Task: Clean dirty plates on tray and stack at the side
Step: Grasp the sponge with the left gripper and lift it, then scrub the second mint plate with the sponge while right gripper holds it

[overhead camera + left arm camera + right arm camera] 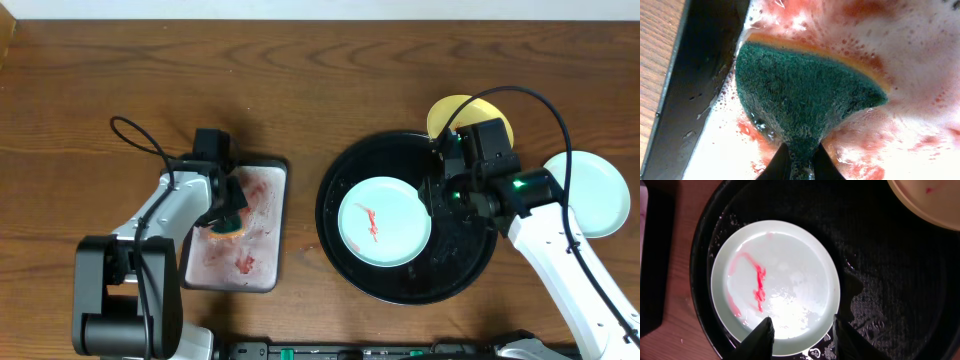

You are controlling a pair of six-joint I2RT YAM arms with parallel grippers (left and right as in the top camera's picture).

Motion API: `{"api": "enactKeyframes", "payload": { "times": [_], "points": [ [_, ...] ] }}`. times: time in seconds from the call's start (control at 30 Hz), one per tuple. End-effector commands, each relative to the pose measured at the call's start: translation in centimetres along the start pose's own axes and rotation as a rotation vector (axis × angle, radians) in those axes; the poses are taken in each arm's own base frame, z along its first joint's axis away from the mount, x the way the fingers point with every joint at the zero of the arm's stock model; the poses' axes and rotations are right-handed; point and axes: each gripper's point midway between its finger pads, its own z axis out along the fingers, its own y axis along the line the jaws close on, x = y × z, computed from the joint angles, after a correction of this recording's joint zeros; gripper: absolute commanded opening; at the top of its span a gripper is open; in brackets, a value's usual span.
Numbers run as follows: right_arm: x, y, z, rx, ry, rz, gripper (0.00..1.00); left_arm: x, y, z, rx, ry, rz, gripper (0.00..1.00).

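Observation:
My right gripper should clamp the plate by its rim (429,228), as it lies loose in the tray, while my left gripper sponges the red sauce streaks (372,224) marking it.
A pale blue-green dirty plate (385,222) (775,282) with red sauce streaks lies in the round black tray (460,270) (890,270). My right gripper (436,196) (802,329) hovers open at this plate's near rim, one finger over the plate and the other over the tray. A yellow plate (462,113) (927,200) sits at the tray's far edge, partly hidden by the right arm. Another pale plate (595,195) rests on the side, right of the tray. My left gripper (226,208) (801,161) is shut on a green sponge (236,226) (800,95) in the pan.
A rectangular metal pan (262,255) (920,60) filled with pink, sauce-tinted foam lies left of the tray. Dark wood tabletop (300,80) stretches across the back. The tray's floor is wet around the plate.

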Motion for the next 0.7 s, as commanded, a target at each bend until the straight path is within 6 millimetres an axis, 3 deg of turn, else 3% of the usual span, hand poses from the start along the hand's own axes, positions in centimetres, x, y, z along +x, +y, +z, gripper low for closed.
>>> {"api": "enactKeyframes", "payload": {
  "times": [0.0, 0.2, 0.3, 0.4, 0.53, 0.67],
  "points": [
    [0.0, 0.2, -0.1, -0.010, 0.000, 0.013, 0.36, 2.1, -1.6, -0.2, 0.100, 0.122, 0.062, 0.08],
    [1.0, -1.2, 0.3, 0.061, 0.036, 0.153, 0.38, -0.6, -3.5, -7.3, 0.205, 0.001, 0.135, 0.07],
    [2.0, -2.1, 1.5, 0.088, 0.085, 0.212, 0.36, -1.5, -3.8, -10.6, 0.235, -0.069, 0.157, 0.07],
    [2.9, -3.1, 3.4, 0.092, 0.143, 0.255, 0.26, -2.0, -4.4, -13.3, 0.267, -0.137, 0.173, 0.07],
    [4.1, -3.4, 5.9, 0.041, 0.235, 0.244, 0.24, -0.9, -6.7, -16.0, 0.371, -0.172, 0.231, 0.07],
    [4.7, -4.4, 8.6, 0.042, 0.294, 0.270, 0.21, 1.4, -9.7, -16.6, 0.451, -0.134, 0.311, 0.07]
  ]
}}
